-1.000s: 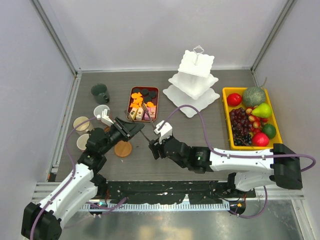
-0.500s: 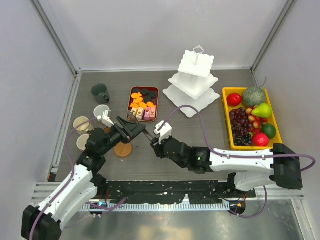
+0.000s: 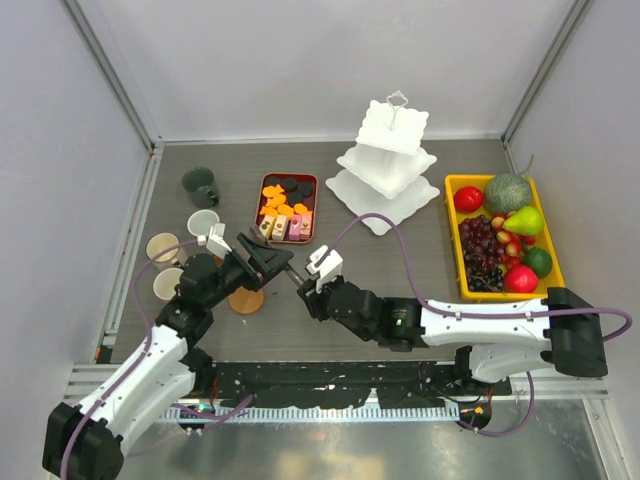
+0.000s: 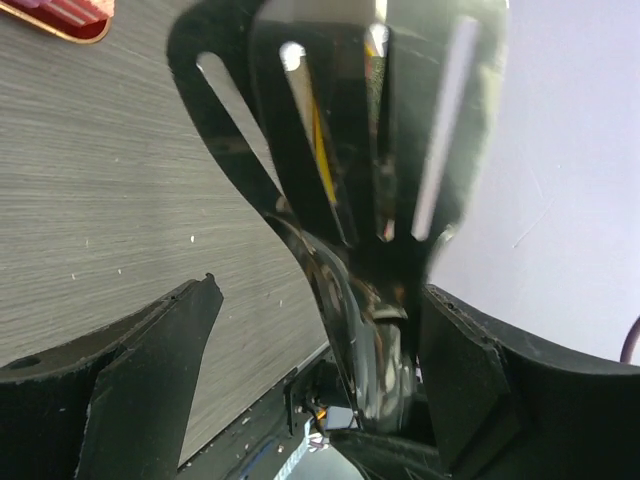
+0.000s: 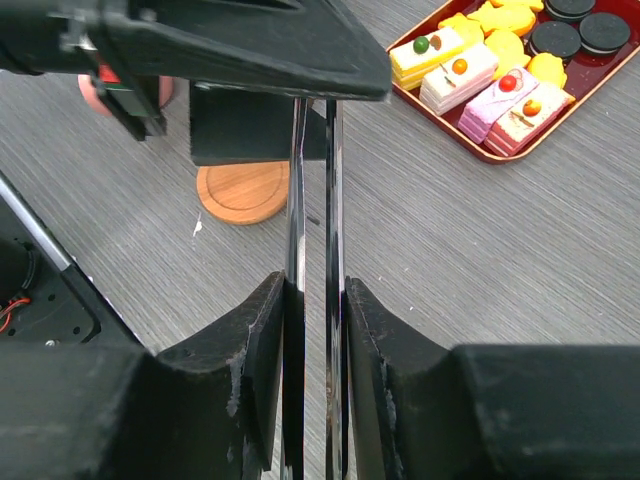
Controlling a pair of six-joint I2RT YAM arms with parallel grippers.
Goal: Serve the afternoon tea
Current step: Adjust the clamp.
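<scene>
My right gripper is holding the tongs' arms far back (image 5: 334, 285), so my left gripper should keep the slotted head still while my right gripper takes a new grip nearer the head (image 5: 334, 195).
The metal tongs (image 5: 297, 190) hang between the two grippers above the table. My right gripper (image 5: 315, 330) is shut on their two thin arms, squeezing the arms close together. Wide open, my left gripper (image 4: 320, 370) has its fingers (image 4: 150, 380) on either side of the tongs' slotted head (image 4: 370, 120) without pinching it. From above, the left gripper (image 3: 265, 258) faces the right gripper (image 3: 308, 285). Orange, black and pink-yellow sweets (image 5: 500, 80) lie in the dark red tray (image 3: 288, 208). The white three-tier stand (image 3: 385, 165) stands bare to the right of it.
A dark green mug (image 3: 201, 184) and three pale mugs (image 3: 203, 222) stand at the left. A round brown coaster (image 3: 246, 298) lies under the left gripper, also visible as the coaster (image 5: 243, 192). The yellow fruit tray (image 3: 505, 235) sits at the right.
My left gripper has opened around the tongs. My right gripper has shut on the tongs' arms. Both arms have shifted only slightly.
</scene>
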